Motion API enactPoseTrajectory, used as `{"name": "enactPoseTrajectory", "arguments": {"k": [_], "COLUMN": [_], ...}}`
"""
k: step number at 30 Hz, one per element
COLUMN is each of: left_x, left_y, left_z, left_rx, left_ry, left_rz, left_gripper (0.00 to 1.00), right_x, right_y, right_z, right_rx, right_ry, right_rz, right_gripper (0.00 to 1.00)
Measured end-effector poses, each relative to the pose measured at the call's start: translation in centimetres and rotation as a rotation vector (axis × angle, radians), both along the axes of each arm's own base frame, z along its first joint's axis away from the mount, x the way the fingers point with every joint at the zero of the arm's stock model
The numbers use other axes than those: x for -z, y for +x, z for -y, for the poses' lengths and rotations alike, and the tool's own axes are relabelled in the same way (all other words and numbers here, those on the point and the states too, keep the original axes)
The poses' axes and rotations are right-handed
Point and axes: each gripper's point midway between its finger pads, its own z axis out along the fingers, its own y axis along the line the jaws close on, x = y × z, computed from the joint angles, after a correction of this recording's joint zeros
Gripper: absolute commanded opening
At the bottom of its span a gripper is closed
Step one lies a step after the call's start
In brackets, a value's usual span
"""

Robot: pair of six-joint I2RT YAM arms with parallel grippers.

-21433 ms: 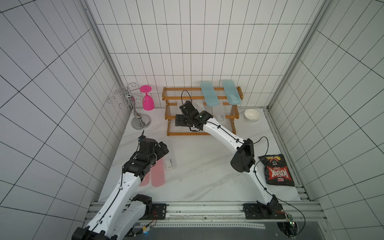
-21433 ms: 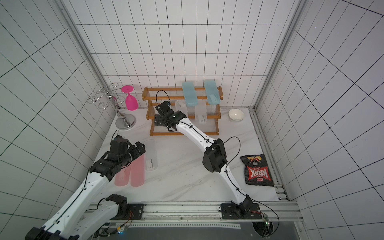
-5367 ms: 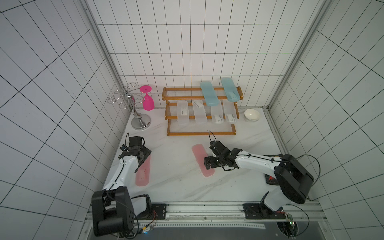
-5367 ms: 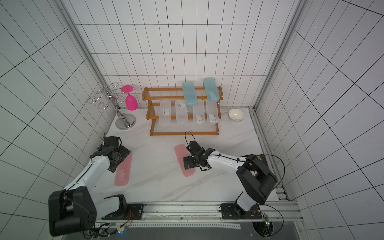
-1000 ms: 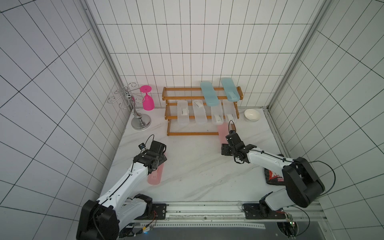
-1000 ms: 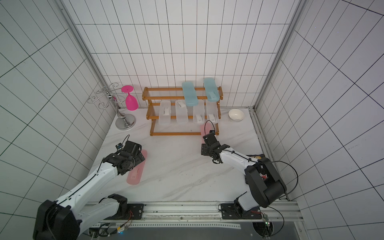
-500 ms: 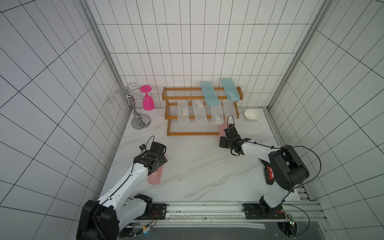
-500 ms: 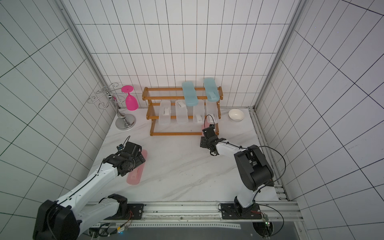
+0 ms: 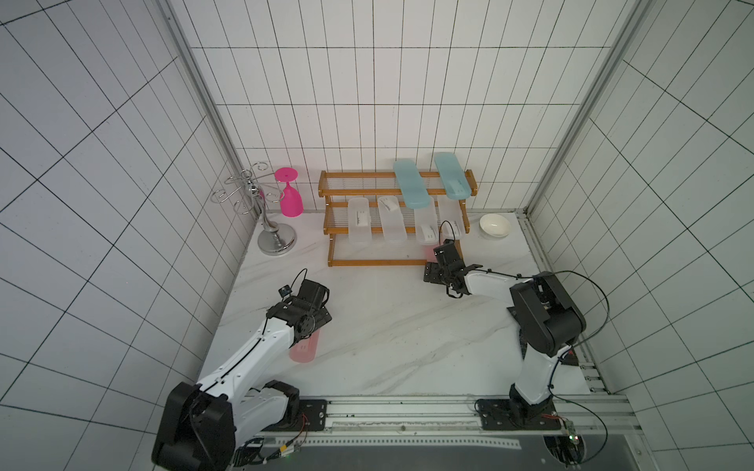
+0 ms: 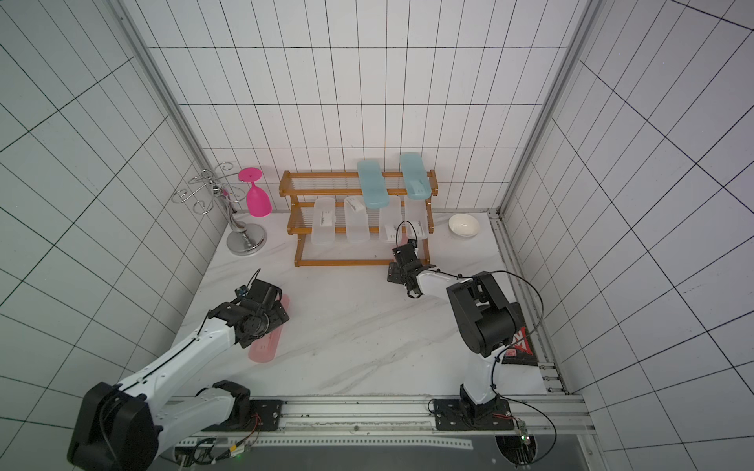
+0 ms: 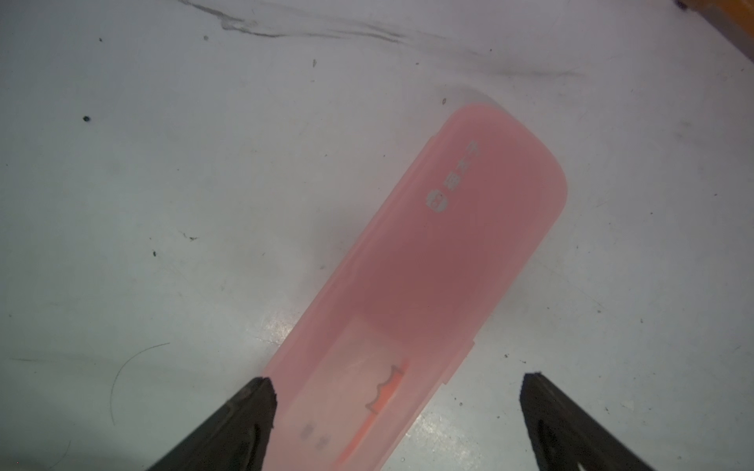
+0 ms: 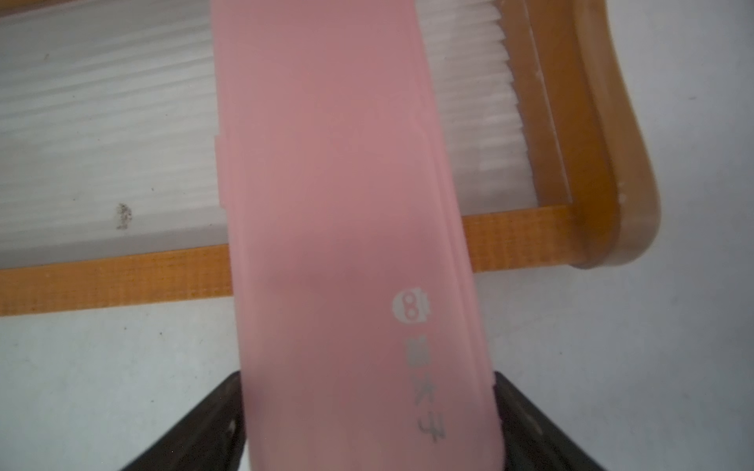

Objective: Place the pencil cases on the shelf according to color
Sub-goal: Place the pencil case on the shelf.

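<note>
The other pink pencil case (image 9: 305,348) lies at a slant and far from my right gripper, so next my left gripper moves it to the middle (image 9: 365,336) and straightens it before it goes on the shelf.
The wooden shelf (image 9: 375,262) stands at the back. Two light blue pencil cases (image 9: 410,185) lie on its top tier and several clear ones (image 9: 358,220) on the middle tier. My right gripper (image 12: 367,379) is shut on one end of a pink pencil case (image 12: 338,204). That case reaches over the front rail onto the lowest tier near the shelf's right end (image 9: 428,253). A second pink case (image 11: 428,265) lies flat on the table. My left gripper (image 11: 398,383) hangs open over it: one finger is at its edge, the other stands apart.
A silver wire stand (image 9: 277,240) with a magenta glass (image 9: 290,200) hanging from it stands left of the shelf. A white bowl (image 9: 494,225) sits to the shelf's right. A snack bag (image 10: 520,346) lies behind the right arm's base. Tiled walls close in three sides.
My right gripper has carried its pink case back to the shelf's right end, and the case's far end now rests on the lowest tier. The left arm has come down and a little sideways.
</note>
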Motion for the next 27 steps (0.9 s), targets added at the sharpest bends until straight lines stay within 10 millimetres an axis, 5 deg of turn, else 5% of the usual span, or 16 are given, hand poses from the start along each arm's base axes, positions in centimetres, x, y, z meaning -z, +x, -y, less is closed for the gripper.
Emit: {"name": "enactPoseTrajectory", "arguments": {"k": [6, 13, 27], "left_x": [0.1, 0.2, 1.6], "left_y": [-0.2, -0.7, -2.1], "left_z": [0.5, 1.0, 4.9], "left_rx": [0.015, 0.024, 0.122], "left_ry": [-0.005, -0.005, -0.003], "left_rz": [-0.004, -0.020, -0.082], "left_gripper": [0.98, 0.98, 0.98], "right_x": [-0.6, -5.3, -7.2], "right_y": [-0.1, -1.3, -9.5], "right_z": [0.1, 0.6, 1.8], "right_rx": [0.007, 0.025, -0.046], "right_ry": [0.008, 0.075, 0.078], "right_rz": [0.003, 0.073, 0.072], "right_gripper": [0.99, 0.99, 0.99]}}
